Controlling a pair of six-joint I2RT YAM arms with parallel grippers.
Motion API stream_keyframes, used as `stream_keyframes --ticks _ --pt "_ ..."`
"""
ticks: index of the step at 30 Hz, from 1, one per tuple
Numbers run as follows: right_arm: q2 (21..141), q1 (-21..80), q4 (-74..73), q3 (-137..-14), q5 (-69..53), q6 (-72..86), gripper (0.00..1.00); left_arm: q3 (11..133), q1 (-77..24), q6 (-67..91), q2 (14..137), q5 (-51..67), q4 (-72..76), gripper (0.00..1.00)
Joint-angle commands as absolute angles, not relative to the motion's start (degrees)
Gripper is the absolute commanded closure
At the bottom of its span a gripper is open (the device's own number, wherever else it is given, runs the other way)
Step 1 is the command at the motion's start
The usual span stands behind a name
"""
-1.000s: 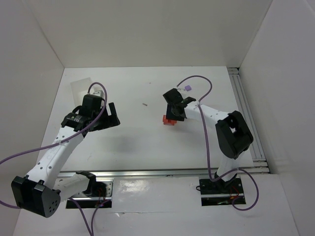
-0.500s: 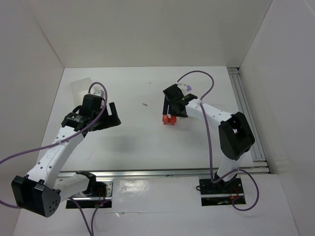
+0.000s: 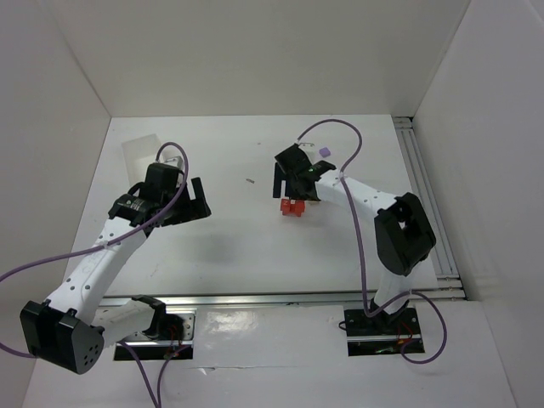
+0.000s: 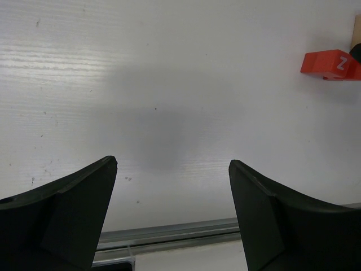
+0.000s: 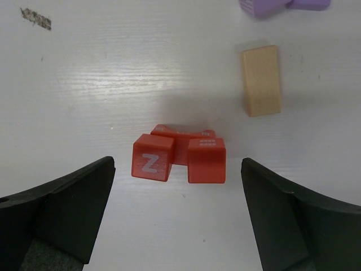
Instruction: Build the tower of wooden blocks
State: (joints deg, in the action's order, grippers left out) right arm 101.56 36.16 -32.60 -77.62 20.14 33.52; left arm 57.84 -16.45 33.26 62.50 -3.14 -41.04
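The cube marked Z (image 5: 153,158) is crooked and apart from the other red cube. My right gripper should first squeeze both cubes' outer sides (image 5: 223,161) to line them up.
Three red-orange blocks (image 5: 179,155) sit clustered on the white table, also seen from above as the red blocks (image 3: 293,206). A cube marked Z (image 5: 151,158) and a second cube (image 5: 206,160) stand side by side, with a third red piece (image 5: 181,134) behind, touching them. A pale tan block (image 5: 261,81) lies apart to the right, and lilac pieces (image 5: 282,5) lie beyond it. My right gripper (image 5: 177,164) hangs open over the red cluster, holding nothing. My left gripper (image 4: 172,162) is open and empty over bare table on the left, with the red block (image 4: 327,62) at its far right.
A translucent white box (image 3: 140,151) lies at the back left. A small dark speck (image 3: 250,180) sits between the arms. A metal rail (image 4: 169,234) runs along the near table edge. White walls close in the back and both sides.
My right gripper has opened, let go of the red block and drawn back a little toward the far side. The left arm has barely shifted.
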Motion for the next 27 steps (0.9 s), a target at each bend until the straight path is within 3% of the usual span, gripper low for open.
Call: stream_keyframes --ticks 1,24,27 --pt "103.3 37.4 -34.3 -79.9 20.7 32.5 0.0 58.4 -16.6 33.2 62.3 -4.0 -39.8 0.07" --pt "107.9 39.1 -37.0 -82.4 24.9 33.6 0.0 57.9 -16.6 33.2 62.3 -5.1 -39.8 0.07" --pt "107.9 39.1 -37.0 -81.8 24.9 34.1 0.04 57.9 -16.6 33.2 62.3 -5.1 -39.8 0.07"
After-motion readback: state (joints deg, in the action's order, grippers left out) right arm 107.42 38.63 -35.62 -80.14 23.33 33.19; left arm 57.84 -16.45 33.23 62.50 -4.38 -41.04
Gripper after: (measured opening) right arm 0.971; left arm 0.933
